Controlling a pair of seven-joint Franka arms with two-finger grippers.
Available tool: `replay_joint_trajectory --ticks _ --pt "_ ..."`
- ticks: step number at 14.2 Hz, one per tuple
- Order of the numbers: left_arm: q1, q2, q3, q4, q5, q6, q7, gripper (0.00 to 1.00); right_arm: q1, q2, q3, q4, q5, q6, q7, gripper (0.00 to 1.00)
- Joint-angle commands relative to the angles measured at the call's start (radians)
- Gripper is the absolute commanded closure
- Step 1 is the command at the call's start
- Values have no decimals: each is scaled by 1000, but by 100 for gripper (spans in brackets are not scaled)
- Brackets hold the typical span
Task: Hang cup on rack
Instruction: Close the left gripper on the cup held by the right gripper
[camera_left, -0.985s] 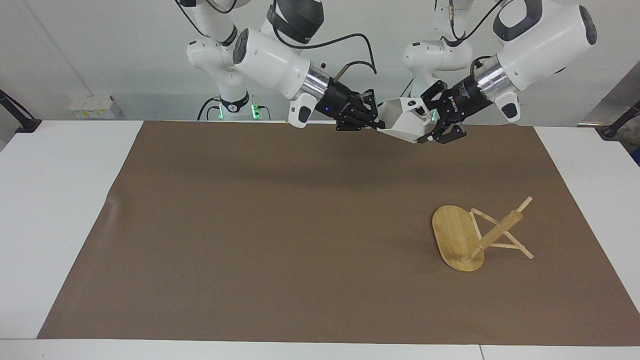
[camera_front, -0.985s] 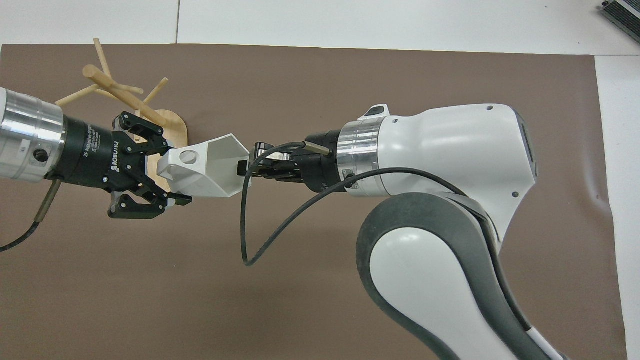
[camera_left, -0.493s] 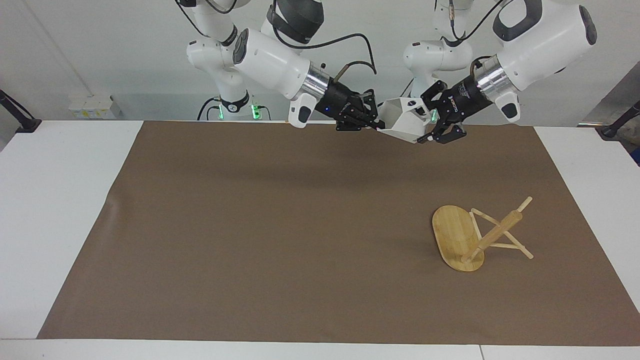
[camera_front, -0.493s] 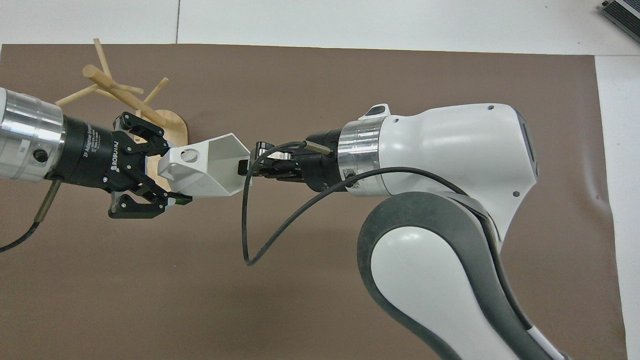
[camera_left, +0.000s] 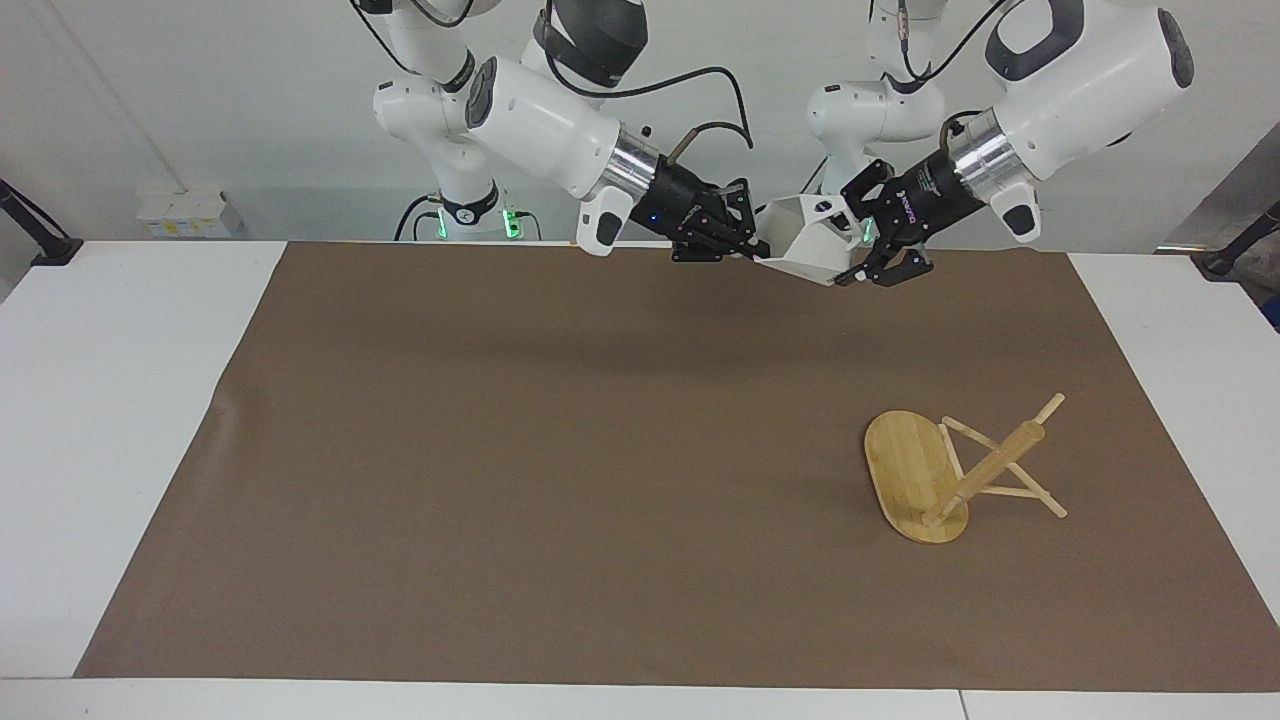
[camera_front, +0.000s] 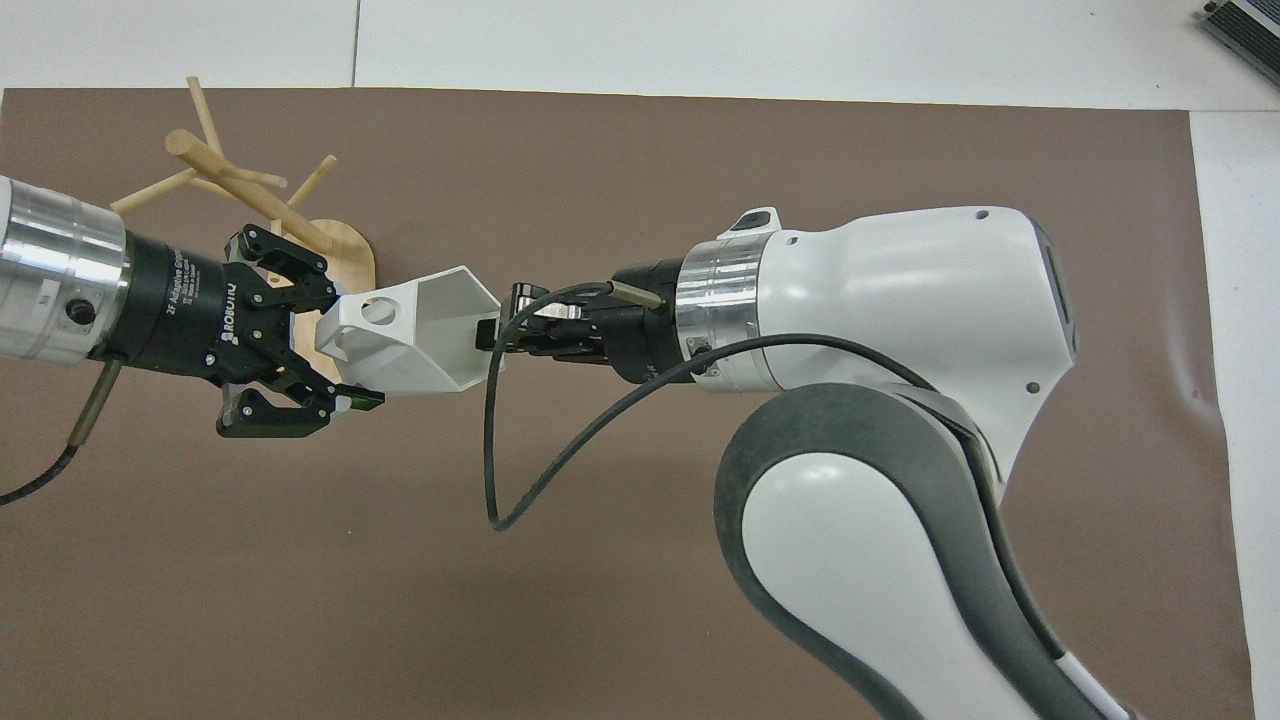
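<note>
The cup's rim (camera_front: 482, 300) is held in my closed right gripper. My right gripper should open and move back first, and then my left gripper will carry the cup to the nearby rack (camera_front: 250, 192).
The white faceted cup (camera_left: 808, 242) (camera_front: 425, 340) hangs on its side in the air over the brown mat, held between both grippers. My left gripper (camera_left: 852, 252) (camera_front: 340, 348) is shut on its bottom end, beside the handle with the round hole. My right gripper (camera_left: 756, 250) (camera_front: 490, 336) is shut on the wall at its hexagonal rim. The bamboo rack (camera_left: 985, 468) (camera_front: 240, 185) lies tipped over on the mat, toward the left arm's end and farther from the robots. Its oval base (camera_left: 905, 465) stands on edge, and the post and pegs slant off it.
A brown mat (camera_left: 560, 470) covers most of the white table (camera_left: 110, 420). A black cable (camera_front: 520, 470) loops down from the right wrist. In the overhead view the left gripper covers part of the rack's base.
</note>
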Motion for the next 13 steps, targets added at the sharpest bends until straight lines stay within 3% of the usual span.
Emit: replay_joint_trajectory --ticks 1,10,11,12,13 --pt "-16 -34 5 -34 -3 4 -49 100 -5 -3 4 -4 16 23 11 99" --pt "-14 -37 5 -37 -3 5 -50 100 -5 -3 4 -4 16 23 11 91" --pt "-14 -37 5 -37 -3 5 -52 100 -5 -3 4 -4 16 24 11 62" --pt "-14 -37 7 -37 -3 5 -58 100 -3 -4 4 -4 11 24 -1 1" --pt "-14 -37 7 -36 -3 5 -62 100 3 -6 3 -4 2 32 -1 0"
